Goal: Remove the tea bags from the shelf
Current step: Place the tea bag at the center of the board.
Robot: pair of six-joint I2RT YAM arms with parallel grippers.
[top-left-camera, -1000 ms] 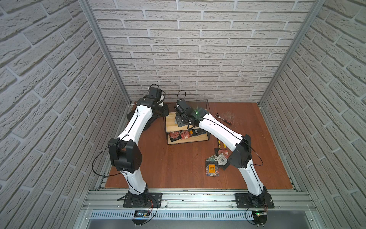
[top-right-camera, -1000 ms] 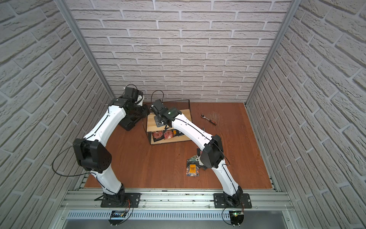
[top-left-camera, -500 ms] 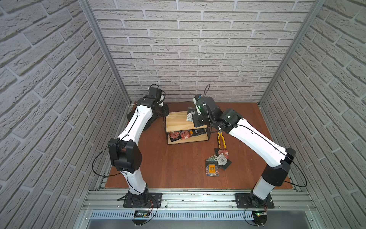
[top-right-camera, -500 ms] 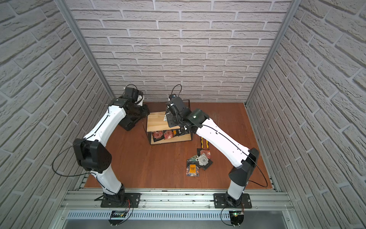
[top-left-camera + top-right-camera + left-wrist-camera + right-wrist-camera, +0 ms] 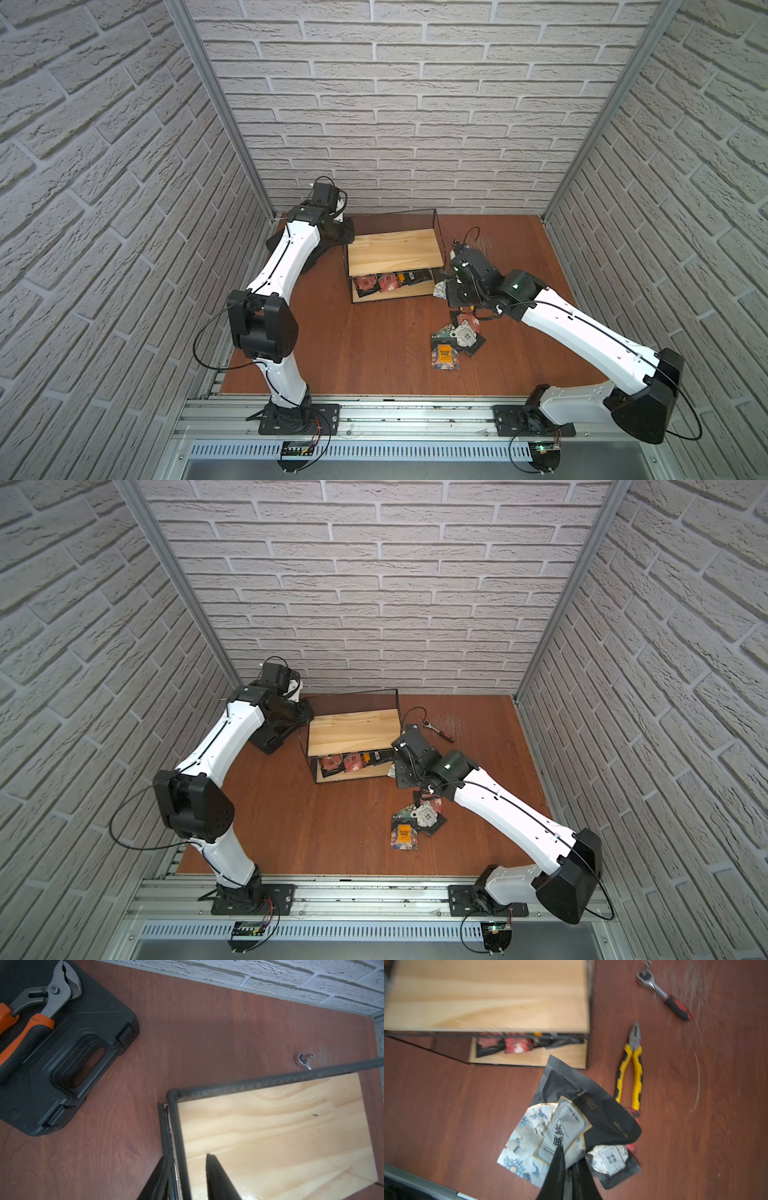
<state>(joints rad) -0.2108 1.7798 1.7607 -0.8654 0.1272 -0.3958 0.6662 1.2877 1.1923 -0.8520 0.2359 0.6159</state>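
Observation:
I keep carrying the floral tea bag (image 5: 556, 1122) with my right gripper to the piled tea bags (image 5: 464, 334) and let go of it there, because it hangs clear of the shelf's front corner.
The shelf (image 5: 395, 251) (image 5: 353, 729), pine boards in a black wire frame, stands at the back of the table. Its top board is bare. Red and black tea bags (image 5: 382, 282) (image 5: 517, 1045) lie on the lower tier. My right gripper (image 5: 569, 1159) is shut on a single black sachet with a silver-white floral part (image 5: 591, 1109), just off the shelf's front right corner (image 5: 446, 289). More tea bags (image 5: 455, 340) (image 5: 415, 820) lie piled on the table below it. My left gripper (image 5: 187, 1156) straddles the shelf's back left frame bar (image 5: 176, 1126), open around it.
A black tool case (image 5: 62, 1043) with orange-handled pliers (image 5: 41, 1007) sits left of the shelf. Yellow-handled pliers (image 5: 631, 1068) and a red-handled ratchet (image 5: 662, 995) (image 5: 438, 729) lie right of it. Brick walls close in on three sides.
My right arm has swung from over the shelf's top board to the right and forward, carrying the one sachet off the shelf. The left arm has not moved.

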